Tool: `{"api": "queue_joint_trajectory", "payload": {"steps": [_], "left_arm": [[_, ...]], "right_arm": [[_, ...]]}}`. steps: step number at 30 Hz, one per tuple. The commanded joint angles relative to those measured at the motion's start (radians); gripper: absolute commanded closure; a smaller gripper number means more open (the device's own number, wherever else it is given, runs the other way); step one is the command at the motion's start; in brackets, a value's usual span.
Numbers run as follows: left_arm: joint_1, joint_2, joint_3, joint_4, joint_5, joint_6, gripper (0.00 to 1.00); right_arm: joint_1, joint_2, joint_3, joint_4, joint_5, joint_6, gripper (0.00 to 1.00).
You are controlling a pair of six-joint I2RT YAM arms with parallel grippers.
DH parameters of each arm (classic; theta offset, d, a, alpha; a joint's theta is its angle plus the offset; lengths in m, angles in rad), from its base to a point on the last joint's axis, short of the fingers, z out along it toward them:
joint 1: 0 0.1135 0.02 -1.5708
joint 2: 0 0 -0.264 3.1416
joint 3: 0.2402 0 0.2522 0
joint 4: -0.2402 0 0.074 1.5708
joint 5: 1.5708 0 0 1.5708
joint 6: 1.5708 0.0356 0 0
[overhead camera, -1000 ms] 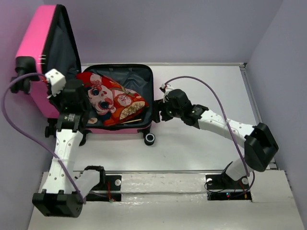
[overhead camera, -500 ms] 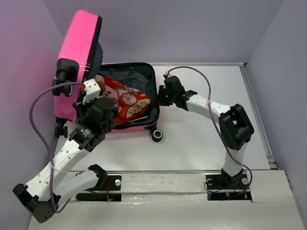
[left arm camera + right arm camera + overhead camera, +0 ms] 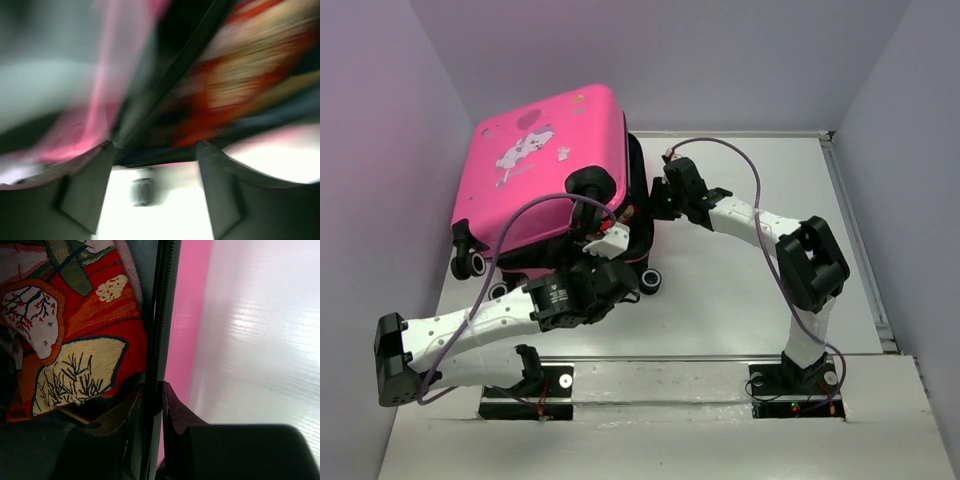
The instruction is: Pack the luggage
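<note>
My left gripper is under the lid's front edge (image 3: pixel 610 208). Next, I pull it clear and let the lid close before my right gripper helps turn the luggage (image 3: pixel 592 150).
The hot-pink luggage (image 3: pixel 545 165) lies at the back left, its printed lid tilted down over the base and not fully shut. Red patterned cloth (image 3: pixel 85 335) fills the inside and shows as a blur (image 3: pixel 225 80) in the left wrist view. My left gripper (image 3: pixel 618 224) is at the front right corner of the case, under the lid's edge. Its jaws (image 3: pixel 154 146) are open and hold nothing. My right gripper (image 3: pixel 656 200) is shut on the zipper rim (image 3: pixel 159 330) of the base's right wall.
A black wheel (image 3: pixel 650 281) of the case sticks out at the front, seen between my left fingers (image 3: pixel 141 191). Purple walls close in on the left, back and right. White tabletop (image 3: pixel 750 290) lies to the right of the case.
The lid has swung from upright down over the base. My left gripper has opened, let go of the lid and dropped to the case's front corner. The right gripper closed on the rim and stays.
</note>
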Motion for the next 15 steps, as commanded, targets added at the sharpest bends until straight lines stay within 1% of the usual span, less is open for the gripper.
{"api": "queue_joint_trajectory", "payload": {"steps": [1, 2, 3, 4, 5, 6, 7, 8, 9, 10, 11, 12, 14, 15], "left_arm": [[-0.078, -0.139, 0.092, 0.291, 0.350, -0.247, 0.10], [-0.078, -0.159, 0.106, 0.344, 0.437, -0.199, 0.05], [-0.078, -0.188, 0.139, 0.363, 0.483, -0.183, 0.01], [-0.078, -0.196, 0.158, 0.380, 0.526, -0.168, 0.01], [-0.080, -0.199, 0.181, 0.403, 0.604, -0.152, 0.01], [-0.078, -0.198, 0.202, 0.406, 0.637, -0.142, 0.01], [-0.078, -0.184, 0.254, 0.399, 0.693, -0.123, 0.01], [-0.078, -0.173, 0.285, 0.391, 0.706, -0.118, 0.01], [-0.078, -0.155, 0.335, 0.383, 0.700, -0.120, 0.01], [-0.077, -0.149, 0.356, 0.371, 0.656, -0.131, 0.01], [-0.074, -0.144, 0.373, 0.365, 0.627, -0.129, 0.01], [-0.051, -0.139, 0.402, 0.356, 0.589, -0.132, 0.01], [0.006, -0.136, 0.437, 0.285, 0.512, -0.167, 0.01], [0.053, -0.135, 0.458, 0.247, 0.504, -0.190, 0.02]], "right_arm": [[0.043, 0.014, -0.007, 0.070, -0.153, 0.029, 0.86], [0.043, 0.009, -0.007, 0.067, -0.152, 0.026, 0.85], [0.043, 0.006, -0.008, 0.065, -0.147, 0.026, 0.84], [0.043, 0.003, -0.010, 0.065, -0.144, 0.024, 0.83], [0.043, 0.000, -0.013, 0.063, -0.140, 0.023, 0.82], [0.043, -0.003, -0.013, 0.062, -0.140, 0.021, 0.80], [0.043, -0.009, -0.015, 0.059, -0.138, 0.021, 0.80], [0.043, -0.012, -0.016, 0.057, -0.138, 0.021, 0.79], [0.043, -0.017, -0.018, 0.054, -0.138, 0.021, 0.78], [0.043, -0.026, -0.022, 0.053, -0.135, 0.020, 0.77], [0.033, -0.034, -0.025, 0.051, -0.133, 0.021, 0.73], [0.033, -0.041, -0.028, 0.050, -0.132, 0.021, 0.69], [0.022, -0.067, -0.036, 0.045, -0.127, 0.014, 0.63], [0.022, -0.078, -0.039, 0.040, -0.126, 0.011, 0.57]]}}
